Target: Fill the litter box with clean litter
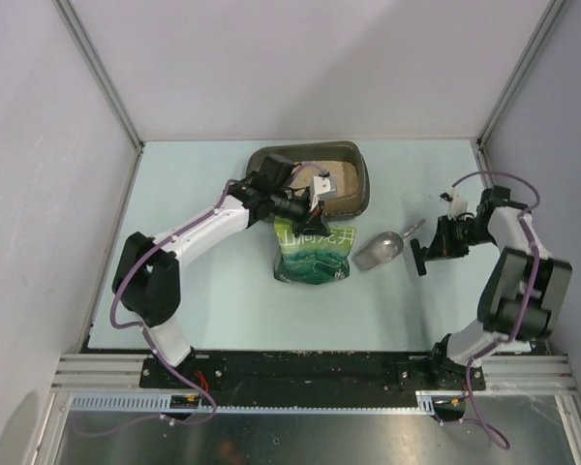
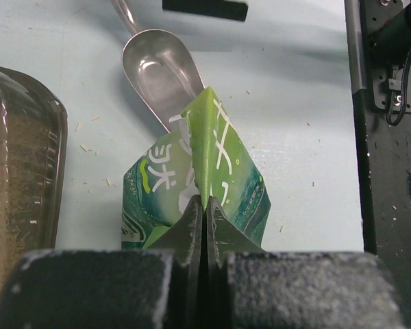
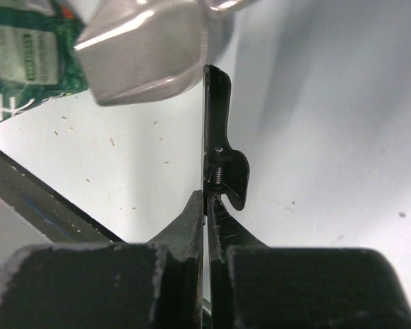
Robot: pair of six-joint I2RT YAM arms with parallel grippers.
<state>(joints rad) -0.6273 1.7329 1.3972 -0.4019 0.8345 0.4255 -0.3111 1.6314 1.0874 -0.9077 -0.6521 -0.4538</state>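
The clip's lever pokes out by my right gripper's fingers, so I should hold the clip's jaws with my left gripper while my right gripper takes both levers.
The dark litter box stands at the back centre, with pale clean litter lying in its right part. In the left wrist view its rim and the litter sit at the left. A green bag stands just in front of the box. My left gripper is shut on the bag's folded top edge. My right gripper is shut on a thin black clip, held above the table right of the scoop.
A silver metal scoop lies on the table between the bag and the right gripper, bowl toward the bag; it also shows as the scoop and scoop. Grains are scattered on the pale table. Walls enclose three sides.
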